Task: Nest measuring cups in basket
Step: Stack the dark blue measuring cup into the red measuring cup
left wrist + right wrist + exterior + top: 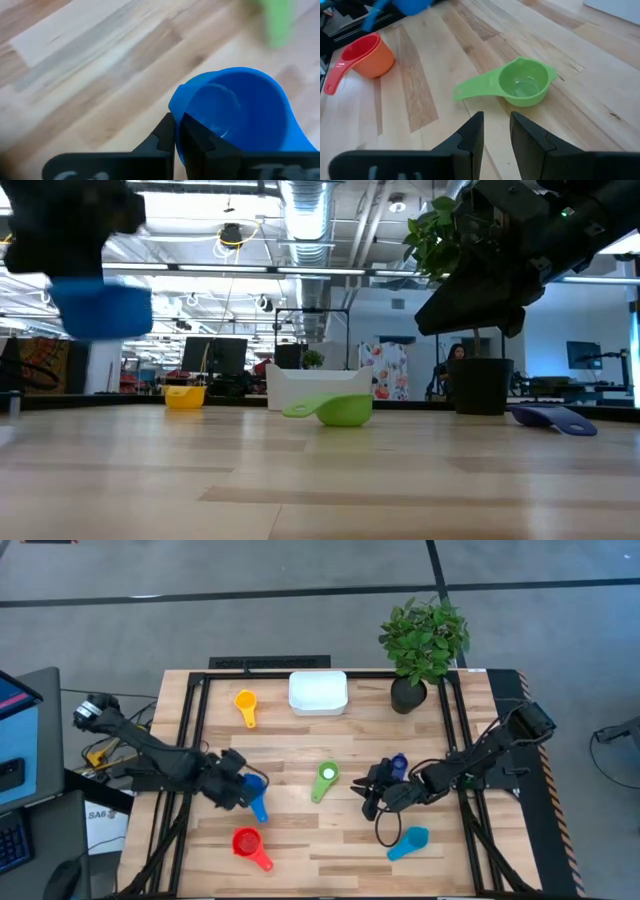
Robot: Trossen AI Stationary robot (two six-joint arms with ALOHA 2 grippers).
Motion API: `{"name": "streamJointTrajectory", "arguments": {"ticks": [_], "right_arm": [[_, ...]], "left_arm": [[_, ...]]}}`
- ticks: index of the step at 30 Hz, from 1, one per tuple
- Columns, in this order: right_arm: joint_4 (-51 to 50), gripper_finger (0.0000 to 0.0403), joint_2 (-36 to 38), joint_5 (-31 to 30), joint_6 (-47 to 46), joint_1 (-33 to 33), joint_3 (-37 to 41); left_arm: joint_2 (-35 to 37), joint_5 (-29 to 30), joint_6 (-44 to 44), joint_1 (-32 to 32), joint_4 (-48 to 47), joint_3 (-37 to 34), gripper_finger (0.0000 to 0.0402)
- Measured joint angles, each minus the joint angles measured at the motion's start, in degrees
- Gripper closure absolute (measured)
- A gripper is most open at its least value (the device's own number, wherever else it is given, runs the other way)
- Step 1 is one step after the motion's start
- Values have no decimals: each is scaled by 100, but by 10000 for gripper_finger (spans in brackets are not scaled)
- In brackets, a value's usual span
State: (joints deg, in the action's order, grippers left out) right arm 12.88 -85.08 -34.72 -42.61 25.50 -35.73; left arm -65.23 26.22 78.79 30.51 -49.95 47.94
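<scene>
The blue cup is upright and its handle (259, 811) is parallel to the red cup's handle. My left gripper should keep going to the red cup's open bowl (246, 840) and let go there.
My left gripper (175, 134) is shut on the blue cup (255, 787), which the low view shows in the air (100, 310) over the table's left half. My right gripper (496, 131) is open and hovers above the board (370, 792), just right of the green cup (522, 86), which rests on its base with its handle toward the near-left. The white basket (318, 692) stands at the far edge with the yellow cup (245, 703) to its left. A red cup sitting in an orange one (250, 845), the light blue cup (408, 842) and the dark blue cup (398, 765) lie on the table. My left gripper pinches the blue cup's side wall at the rim (176, 107), one finger (196, 145) inside the bowl and the other outside. The cup is lifted clear of the table and sits roughly upright, with its handle (261, 811) pointing toward the near edge.
A black plant pot (408, 695) with a leafy plant stands at the far right, next to the basket. Black rails (190, 730) run along the table's left and right sides. Bare board lies between the green cup and the basket.
</scene>
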Motion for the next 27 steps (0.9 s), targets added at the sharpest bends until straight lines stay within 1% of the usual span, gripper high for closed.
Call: {"name": "streamJointTrajectory", "arguments": {"ticks": [3,7,10,13,16,20,25,27], "right_arm": [[0,284,0,0,-2,-15,0],[1,284,0,-1,0,-13,0],[0,284,0,-2,12,-13,0],[0,284,0,0,46,-17,0],[9,284,0,-1,67,-62,0],[9,284,0,1,105,-136,0],[1,284,0,75,159,-210,0],[20,284,0,224,250,-252,0]], "left_arm": [[0,229,586,496,47,179,400],[-166,207,1732,1301,126,182,401],[-485,152,2700,1900,335,180,401],[-832,143,3318,2332,720,180,401],[-1179,137,3600,2545,1160,182,401],[-1563,68,3683,2585,1533,182,401],[-1814,-155,3744,2585,1617,208,401],[-1842,-171,3743,2584,1582,270,401]]}}
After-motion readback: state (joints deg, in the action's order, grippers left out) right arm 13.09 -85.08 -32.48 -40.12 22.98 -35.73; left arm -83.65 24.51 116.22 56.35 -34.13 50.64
